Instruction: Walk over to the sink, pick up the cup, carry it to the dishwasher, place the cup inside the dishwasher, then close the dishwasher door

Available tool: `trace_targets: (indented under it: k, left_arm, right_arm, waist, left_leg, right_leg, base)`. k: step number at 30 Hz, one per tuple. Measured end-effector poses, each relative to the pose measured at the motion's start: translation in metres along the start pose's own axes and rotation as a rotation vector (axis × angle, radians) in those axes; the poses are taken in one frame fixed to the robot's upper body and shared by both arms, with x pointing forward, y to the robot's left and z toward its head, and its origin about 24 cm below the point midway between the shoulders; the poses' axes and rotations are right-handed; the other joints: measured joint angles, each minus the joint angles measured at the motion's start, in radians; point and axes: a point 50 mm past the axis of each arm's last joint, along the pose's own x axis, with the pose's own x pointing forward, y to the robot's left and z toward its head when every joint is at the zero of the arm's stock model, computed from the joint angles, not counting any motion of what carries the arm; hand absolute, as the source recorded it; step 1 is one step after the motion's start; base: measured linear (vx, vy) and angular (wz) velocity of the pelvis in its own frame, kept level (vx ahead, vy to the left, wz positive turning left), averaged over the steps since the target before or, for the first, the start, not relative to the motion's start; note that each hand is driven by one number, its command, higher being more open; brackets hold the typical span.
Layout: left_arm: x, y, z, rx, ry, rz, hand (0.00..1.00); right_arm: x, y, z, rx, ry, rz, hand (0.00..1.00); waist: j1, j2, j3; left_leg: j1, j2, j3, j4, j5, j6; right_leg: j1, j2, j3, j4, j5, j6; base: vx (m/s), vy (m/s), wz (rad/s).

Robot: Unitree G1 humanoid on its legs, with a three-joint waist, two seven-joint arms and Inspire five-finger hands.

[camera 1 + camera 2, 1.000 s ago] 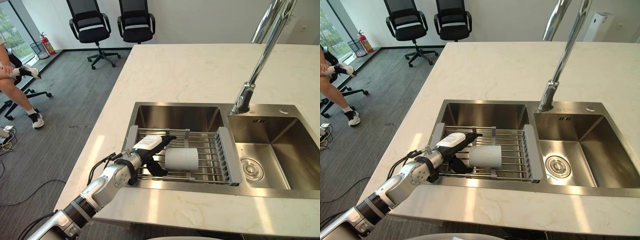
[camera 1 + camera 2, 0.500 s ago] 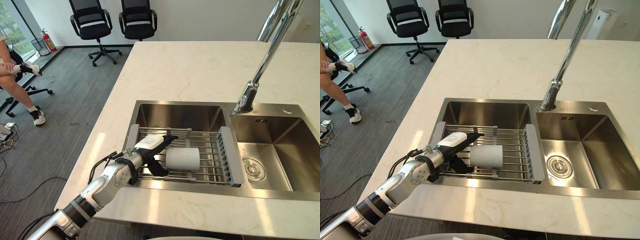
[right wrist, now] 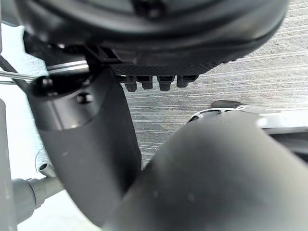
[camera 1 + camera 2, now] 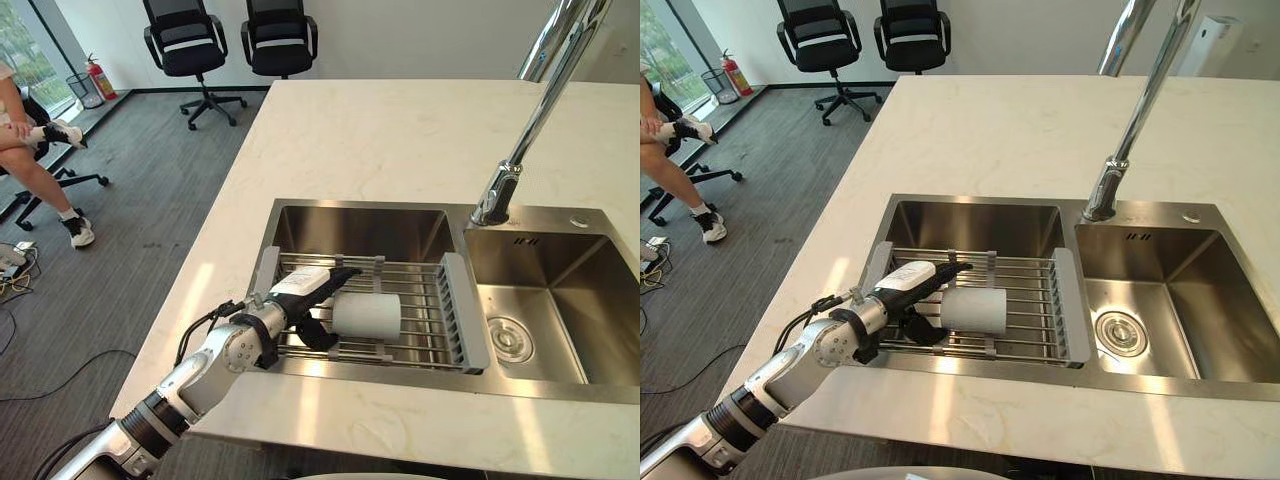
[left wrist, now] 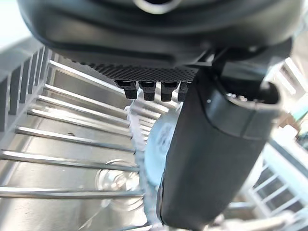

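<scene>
The white cup (image 4: 366, 316) is lying on its side across the open bars (image 4: 420, 313), so it should be empty when I pick it up and turn it upright.
A white cup (image 4: 367, 315) lies on its side on a wire rack (image 4: 425, 305) across the left basin of the steel sink (image 4: 355, 228). My left hand (image 4: 298, 300) reaches in from the counter's near edge and sits at the cup's left end. It is open: the straight fingers (image 4: 335, 277) lie over the cup's upper edge, and the thumb (image 4: 316, 336) sits below, next to the cup's left end. In the left wrist view the cup (image 5: 161, 142) shows pale just past the thumb (image 5: 216, 159). My right hand (image 3: 82, 144) hangs open over grey carpet.
A tall chrome faucet (image 4: 522, 140) rises between the basins, and the right basin (image 4: 560, 300) has a drain (image 4: 508, 337). Pale stone counter (image 4: 400, 140) surrounds the sink. Two black office chairs (image 4: 195, 45) stand far back. A seated person's legs (image 4: 35, 160) show at the left.
The whole picture has shifted slightly, so the camera moved. My left hand stays at the cup's left end, and the cup lies where it was.
</scene>
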Motion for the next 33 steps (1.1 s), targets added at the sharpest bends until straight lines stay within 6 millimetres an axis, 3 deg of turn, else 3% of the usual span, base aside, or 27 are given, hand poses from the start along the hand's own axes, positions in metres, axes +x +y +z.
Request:
trace_targets:
  k: [6,10,33]
  left_arm:
    - [-0.007,0.015,0.016,-0.004,-0.098,0.072,1.00]
    - [-0.008,0.018,0.015,-0.022,-0.110,0.070,1.00]
    - [-0.004,-0.001,0.017,0.026,-0.083,-0.069,1.00]
  right_arm:
    - [-0.001,-0.001,-0.003,0.001,0.007,0.001,1.00]
    - [-0.001,-0.001,-0.003,0.002,0.008,0.005,1.00]
    - [-0.003,-0.001,-0.010,0.008,0.041,0.012,1.00]
  waist:
    - [0.021,0.000,-0.001]
    - [0.022,0.000,-0.004]
    - [0.021,-0.003,-0.065]
  left_leg:
    - [-0.003,0.003,-0.008,0.008,0.000,-0.001]
    - [-0.015,0.004,-0.011,0.017,0.000,-0.001]
    - [-0.022,0.006,-0.005,0.004,0.014,-0.005]
  right_leg:
    - [-0.004,-0.001,-0.007,0.022,-0.009,-0.002]
    - [-0.014,-0.001,-0.009,0.030,-0.009,-0.002]
    - [-0.035,0.000,-0.002,0.044,-0.009,-0.002]
  base:
    - [-0.04,0.001,0.04]
    - [-0.02,0.003,0.01]
    - [0.00,0.000,0.00]
